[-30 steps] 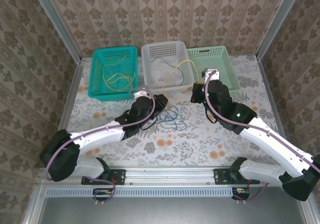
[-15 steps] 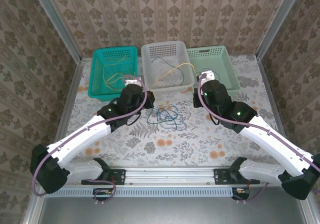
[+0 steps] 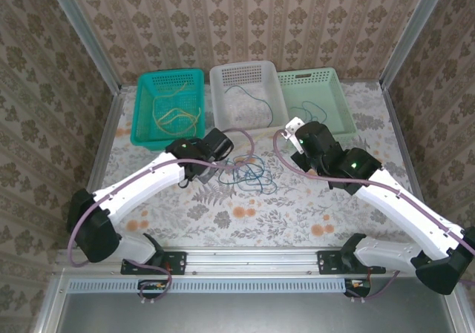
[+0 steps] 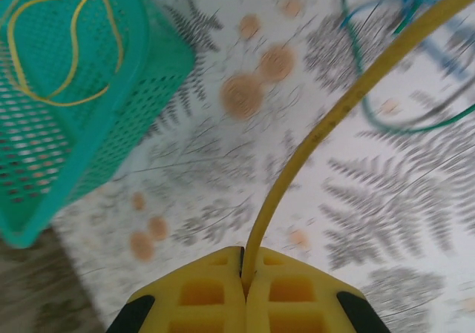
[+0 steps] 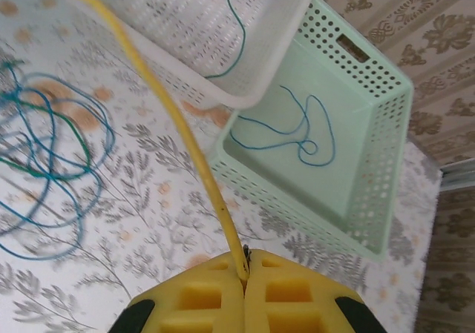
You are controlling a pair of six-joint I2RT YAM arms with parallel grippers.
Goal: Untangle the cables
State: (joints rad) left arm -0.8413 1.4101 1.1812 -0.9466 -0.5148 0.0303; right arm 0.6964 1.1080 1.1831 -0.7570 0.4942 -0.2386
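Observation:
My right gripper holds the yellow cable (image 5: 177, 113) clear of the blue and green tangle. My left gripper carries on and lets go beside the teal basket (image 3: 169, 107).
A yellow cable (image 4: 349, 96) is stretched between both grippers. My left gripper (image 4: 243, 257) is shut on one stretch of it, low over the table beside the teal basket (image 4: 111, 118). My right gripper (image 5: 245, 259) is shut on another stretch (image 5: 167, 107), in front of the white basket (image 5: 223, 44) and the light green basket (image 5: 371, 147). A tangle of blue and dark green cables (image 3: 249, 173) lies on the table between the arms. Loose yellow cables (image 3: 174, 114) lie in the teal basket, a dark green one (image 3: 249, 99) in the white basket, and a blue one (image 5: 297, 129) in the light green basket.
The three baskets stand in a row along the back of the table (image 3: 245, 214), with a small gap between the teal and white ones. Patterned walls with metal posts (image 3: 89, 44) close in the sides and back. A purple-grey arm cable (image 3: 249, 144) arcs above the tangle.
The yellow cable that hung over the white basket's front has come off it. The left arm swung toward the teal basket. The right gripper moved slightly to the front.

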